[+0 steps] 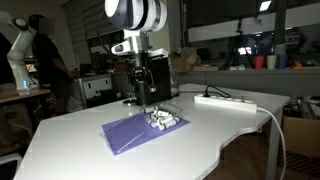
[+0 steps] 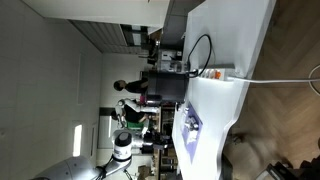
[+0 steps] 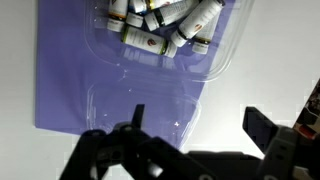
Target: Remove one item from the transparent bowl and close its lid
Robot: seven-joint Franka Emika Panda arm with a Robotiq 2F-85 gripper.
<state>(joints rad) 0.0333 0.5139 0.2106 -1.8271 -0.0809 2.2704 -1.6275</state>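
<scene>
I should go around to the lid's outer edge (image 3: 182, 139) and tilt in low toward the bowl to close it, because the clear lid (image 3: 152, 95) lies flat under my gripper, which points down.
The transparent bowl (image 3: 165, 30) is a low clear container on a purple mat (image 3: 65, 70). It holds several small white tubes with white caps (image 3: 150, 25). Its clear lid (image 3: 145, 100) lies open and flat on the mat, beside the bowl. My gripper (image 3: 200, 125) is open and empty, hovering above the lid's edge and the mat's border, one finger over the lid and the other over the white table. In an exterior view the gripper (image 1: 143, 100) hangs just above the bowl (image 1: 164, 120) and the mat (image 1: 135, 133). The mat also shows small in an exterior view (image 2: 192, 135).
A black, boxy thing (image 1: 152, 75) stands behind the mat. A white power strip (image 1: 226, 100) with a cable lies at the table's far side. The white table (image 1: 90, 150) curves in at its front edge. A person (image 1: 40, 55) stands in the background.
</scene>
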